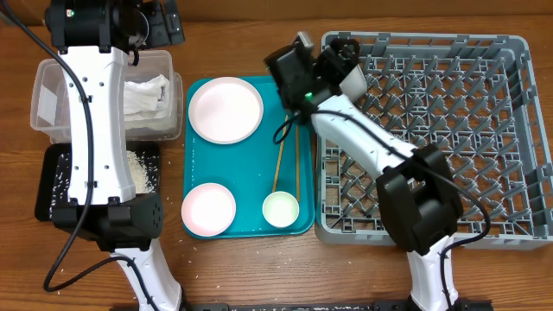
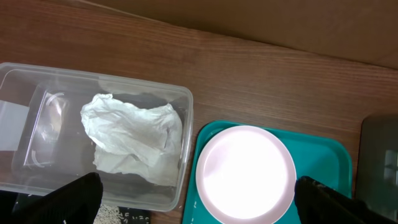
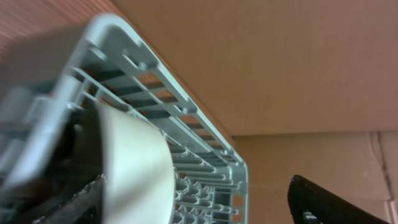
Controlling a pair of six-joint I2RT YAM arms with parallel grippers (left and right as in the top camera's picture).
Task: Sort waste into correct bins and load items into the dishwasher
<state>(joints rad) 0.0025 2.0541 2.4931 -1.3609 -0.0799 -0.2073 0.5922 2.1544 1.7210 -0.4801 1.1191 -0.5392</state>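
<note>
My open right gripper should go on to the pink bowl's free rim before it closes there, since the white bowl is standing in the grey dish rack.
A crumpled white napkin lies in the clear tub. Rice grains lie in the black tray. On the teal tray are a large white plate, a pink bowl, a small cup and two chopsticks. My left gripper is open and empty above the tub and plate. My right gripper is open over the grey dish rack's far-left corner; a white bowl rests against its left finger.
The teal serving tray sits between the bins and the rack. Stray grains lie on the wooden table by the black tray. A cardboard wall stands behind the rack.
</note>
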